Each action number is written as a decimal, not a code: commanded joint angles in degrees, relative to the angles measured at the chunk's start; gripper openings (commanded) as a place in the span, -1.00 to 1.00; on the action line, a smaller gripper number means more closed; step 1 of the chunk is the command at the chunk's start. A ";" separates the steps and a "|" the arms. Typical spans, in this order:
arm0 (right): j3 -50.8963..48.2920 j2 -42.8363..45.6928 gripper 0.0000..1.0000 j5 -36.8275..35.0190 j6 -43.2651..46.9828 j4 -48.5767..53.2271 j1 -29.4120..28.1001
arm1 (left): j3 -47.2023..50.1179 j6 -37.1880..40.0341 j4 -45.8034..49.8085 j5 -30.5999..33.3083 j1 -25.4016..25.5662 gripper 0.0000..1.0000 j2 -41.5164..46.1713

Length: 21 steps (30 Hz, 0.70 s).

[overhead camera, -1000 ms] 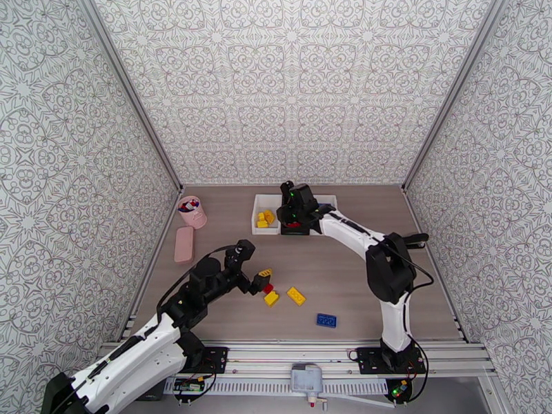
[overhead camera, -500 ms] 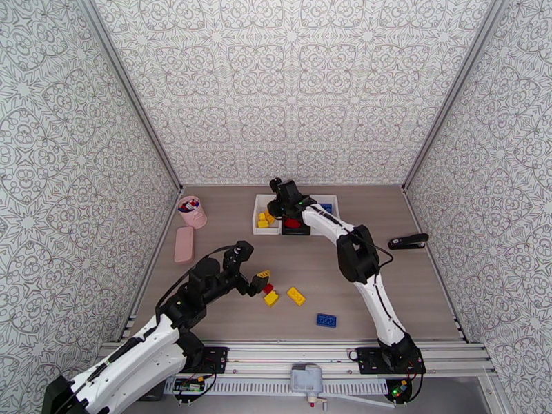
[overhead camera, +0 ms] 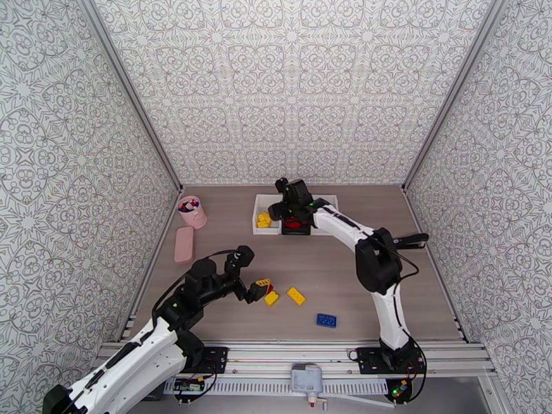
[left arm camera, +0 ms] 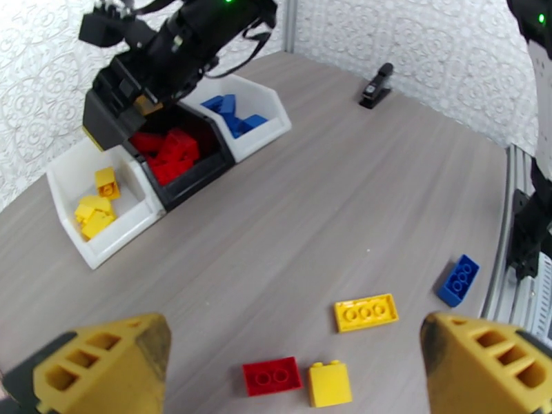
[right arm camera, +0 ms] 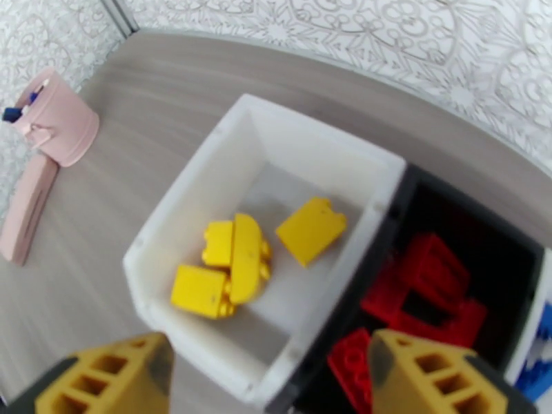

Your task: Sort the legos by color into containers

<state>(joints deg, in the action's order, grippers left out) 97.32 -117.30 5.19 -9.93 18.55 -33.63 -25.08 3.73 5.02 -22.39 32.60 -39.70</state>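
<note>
The flat yellow plate lies clear of the loose yellow brick, so my right gripper should keep moving toward the plate and close on its long sides.
My left gripper [overhead camera: 260,287] [left arm camera: 293,343] hangs open over the loose legos, holding nothing. Between and just beyond its fingers lie a red brick [left arm camera: 272,376], a yellow brick [left arm camera: 329,383] and a flat yellow plate [left arm camera: 366,312]; a blue brick [left arm camera: 458,279] lies further right. My right gripper [overhead camera: 279,210] [right arm camera: 276,370] is open and empty above the wall shared by the left white bin [right arm camera: 207,167] and the black bin [right arm camera: 414,184]. Several yellow bricks [right arm camera: 231,263] lie in that white bin, red bricks [right arm camera: 428,277] in the black one. Blue bricks [left arm camera: 231,115] sit in the other white bin [left arm camera: 272,125].
A pink cup [overhead camera: 193,212] [right arm camera: 55,125] and a flat pink case [overhead camera: 183,243] stand at the left side of the table. A black stapler [overhead camera: 407,240] [left arm camera: 376,84] lies at the right. The right arm's links stretch over the table from the bins toward the near right.
My left gripper has dropped lower and nearer, still well above the loose red and yellow bricks. The right gripper has shifted slightly left over the bins, and its elbow has swung.
</note>
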 commanded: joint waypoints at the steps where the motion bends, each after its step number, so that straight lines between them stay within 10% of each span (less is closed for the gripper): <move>1: -11.02 9.03 0.65 0.57 0.91 -3.89 0.20 | 0.38 4.88 1.34 -9.14 -1.41 0.99 -0.53; 10: -34.26 26.72 0.71 -5.79 0.99 4.79 -5.78 | 2.19 11.15 -0.81 -15.79 -5.19 0.99 -4.64; 21: -40.40 25.98 0.71 -8.62 -10.38 10.36 -16.35 | 0.80 12.09 -1.47 -19.16 -11.46 0.99 -7.68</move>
<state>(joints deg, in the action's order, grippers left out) 58.08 -90.30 -2.39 -16.47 26.85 -48.14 -23.03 14.44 4.29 -38.96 22.22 -47.46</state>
